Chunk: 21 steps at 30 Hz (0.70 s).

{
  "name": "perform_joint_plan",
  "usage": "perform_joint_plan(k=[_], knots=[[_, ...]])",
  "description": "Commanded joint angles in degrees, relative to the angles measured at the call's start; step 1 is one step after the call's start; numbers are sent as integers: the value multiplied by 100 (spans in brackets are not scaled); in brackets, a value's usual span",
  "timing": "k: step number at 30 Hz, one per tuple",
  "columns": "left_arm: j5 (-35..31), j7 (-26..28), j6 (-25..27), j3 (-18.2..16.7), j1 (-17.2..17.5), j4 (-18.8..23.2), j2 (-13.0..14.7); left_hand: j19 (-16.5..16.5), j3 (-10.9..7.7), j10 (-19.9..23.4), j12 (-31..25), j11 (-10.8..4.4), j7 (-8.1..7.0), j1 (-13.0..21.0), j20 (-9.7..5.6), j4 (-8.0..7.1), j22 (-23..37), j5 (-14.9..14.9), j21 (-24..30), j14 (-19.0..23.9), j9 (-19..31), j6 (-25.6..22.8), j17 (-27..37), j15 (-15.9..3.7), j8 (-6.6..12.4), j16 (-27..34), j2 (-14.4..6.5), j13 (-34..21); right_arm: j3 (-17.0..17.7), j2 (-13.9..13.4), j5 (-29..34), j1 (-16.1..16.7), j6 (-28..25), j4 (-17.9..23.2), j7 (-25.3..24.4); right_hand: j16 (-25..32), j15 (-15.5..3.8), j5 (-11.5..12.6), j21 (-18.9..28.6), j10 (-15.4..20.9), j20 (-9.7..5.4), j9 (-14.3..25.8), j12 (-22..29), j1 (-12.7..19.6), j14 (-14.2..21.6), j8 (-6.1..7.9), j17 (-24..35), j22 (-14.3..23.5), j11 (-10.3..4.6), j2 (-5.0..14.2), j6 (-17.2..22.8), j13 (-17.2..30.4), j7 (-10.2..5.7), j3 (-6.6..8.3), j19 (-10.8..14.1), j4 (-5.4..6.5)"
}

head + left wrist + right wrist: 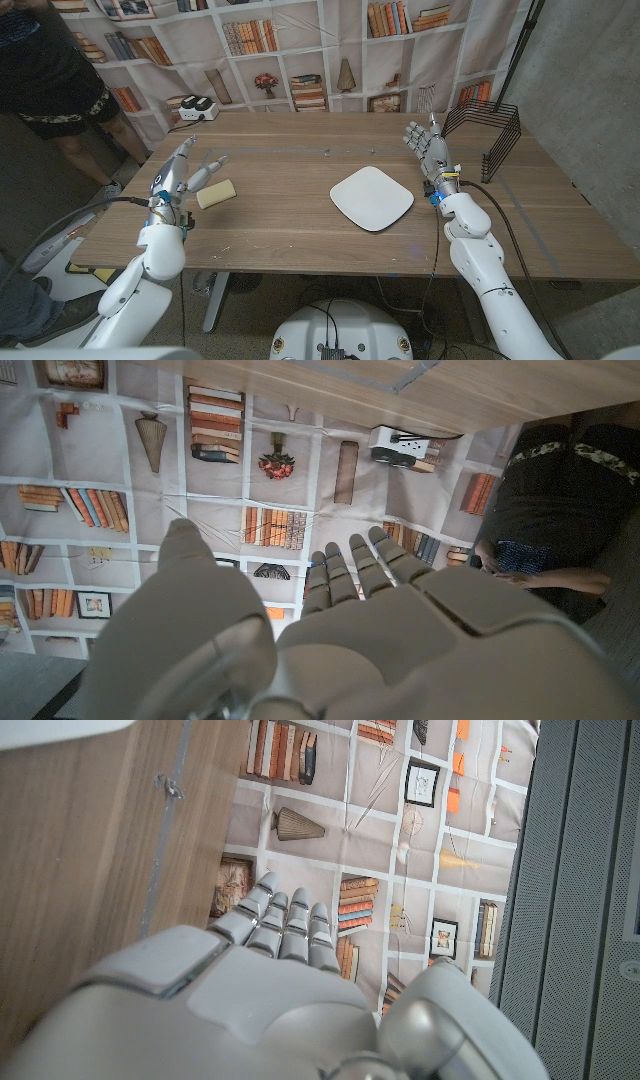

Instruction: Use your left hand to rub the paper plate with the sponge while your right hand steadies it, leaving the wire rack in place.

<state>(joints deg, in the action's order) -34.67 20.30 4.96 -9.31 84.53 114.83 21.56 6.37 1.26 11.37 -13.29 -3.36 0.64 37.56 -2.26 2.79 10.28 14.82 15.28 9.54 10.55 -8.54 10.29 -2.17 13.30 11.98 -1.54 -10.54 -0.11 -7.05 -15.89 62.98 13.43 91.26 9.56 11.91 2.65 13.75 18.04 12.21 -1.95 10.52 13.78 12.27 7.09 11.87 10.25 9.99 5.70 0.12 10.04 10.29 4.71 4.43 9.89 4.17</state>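
The pale yellow sponge (pixel 216 194) is lying as a flat slab with rounded edges (pixel 233 188), so it will squeeze in and spread out at its ends when the robot picks it up.
A white, rounded-square paper plate (pixel 372 197) lies on the wooden table (pixel 300 235), right of centre. A pale yellow sponge (pixel 215 193) lies on the left part of the table. My left hand (pixel 183 171) is raised just left of the sponge, fingers apart, holding nothing; its palm (pixel 330 630) faces the wrist camera. My right hand (pixel 429 150) stands upright to the right of the plate, fingers spread and apart from it; its palm side (pixel 260 990) shows in the right wrist view. A black wire rack (pixel 487 138) stands at the far right.
A white device with black parts (pixel 196 108) sits at the table's back left edge. A person (pixel 60 70) in dark clothes stands behind the table's left corner. A bookshelf-print backdrop (pixel 300 50) hangs behind the table.
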Motion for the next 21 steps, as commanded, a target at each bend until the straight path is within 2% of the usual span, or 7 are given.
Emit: perform_joint_plan(k=[1,16,18,21], knots=[[-691,-160,779,85,131,350,170,120,-5,117,-30,25,12,77,-99,50,29,-25,-7,116,13,-124,12,-38,44,17,-2,-14,-7,60,-31,10,73,-37,17,-8,-10,-28,-32,15,-160,18,17,72,64,22,24,28,0,-6,34,20,2,17,41,-23],[-1284,-879,1610,266,109,625,477,383,-26,464,-58,18,15,273,2,132,36,-49,34,424,22,-451,15,-22,78,48,-50,-20,-40,107,-40,-87,-3,-145,15,-24,-2,-40,-61,29,-154,19,7,90,75,10,25,30,-2,18,41,23,-7,20,48,-34],[-1315,-958,1674,280,102,651,503,409,-39,498,-55,-30,45,333,16,162,37,-48,35,471,23,-468,14,-31,72,53,-57,-21,-39,108,-42,-97,-10,-153,18,-26,-4,-42,-65,32,-153,19,6,93,77,9,25,30,8,21,44,23,-6,21,49,-36],[-1839,-1083,2113,501,38,719,587,416,-56,497,-34,32,44,418,41,205,38,-46,26,482,24,-472,14,-16,57,38,-60,-22,-36,100,-35,-130,12,-202,37,-30,-5,-45,-73,27,-148,19,0,96,76,1,26,31,-4,25,32,24,-3,21,49,-38]])
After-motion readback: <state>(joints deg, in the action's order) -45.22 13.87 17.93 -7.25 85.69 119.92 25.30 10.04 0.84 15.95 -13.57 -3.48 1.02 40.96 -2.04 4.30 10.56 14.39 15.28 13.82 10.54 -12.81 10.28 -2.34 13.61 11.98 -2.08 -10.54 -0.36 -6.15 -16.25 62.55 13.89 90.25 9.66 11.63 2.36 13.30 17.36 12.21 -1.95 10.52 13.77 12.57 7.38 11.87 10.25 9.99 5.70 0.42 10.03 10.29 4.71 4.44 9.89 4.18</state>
